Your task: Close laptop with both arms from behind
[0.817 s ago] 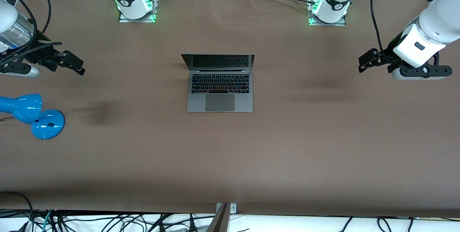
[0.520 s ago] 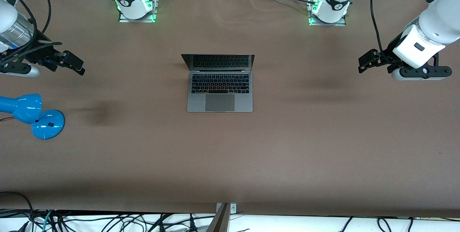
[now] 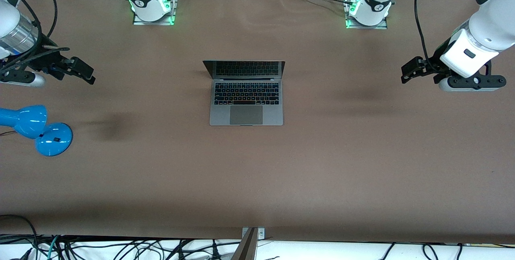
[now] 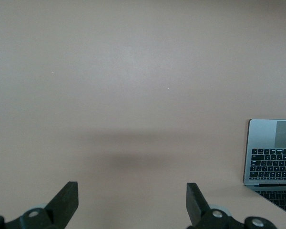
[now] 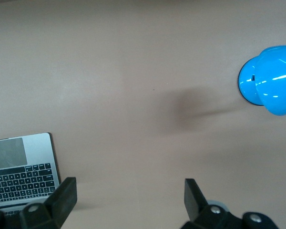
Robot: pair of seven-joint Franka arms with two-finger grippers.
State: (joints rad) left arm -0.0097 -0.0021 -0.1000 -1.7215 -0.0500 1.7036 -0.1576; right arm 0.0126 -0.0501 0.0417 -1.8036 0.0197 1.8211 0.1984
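Note:
My gripper will push the dark screen from behind, and the screen should swing down flat onto the keyboard. The laptop's base should stay where it is, because a hinge joins them.
The space-grey laptop lies open in the middle of the brown table, its dark screen upright and facing the front camera. Part of it shows in the left wrist view and in the right wrist view. My left gripper hangs open and empty above the table toward the left arm's end, well apart from the laptop; it also shows in the left wrist view. My right gripper hangs open and empty above the table toward the right arm's end; it also shows in the right wrist view.
A blue desk lamp stands on the table at the right arm's end, nearer the front camera than the right gripper; it also shows in the right wrist view. The two arm bases stand along the table's edge.
The left arm has not moved. The right arm and the laptop have not moved.

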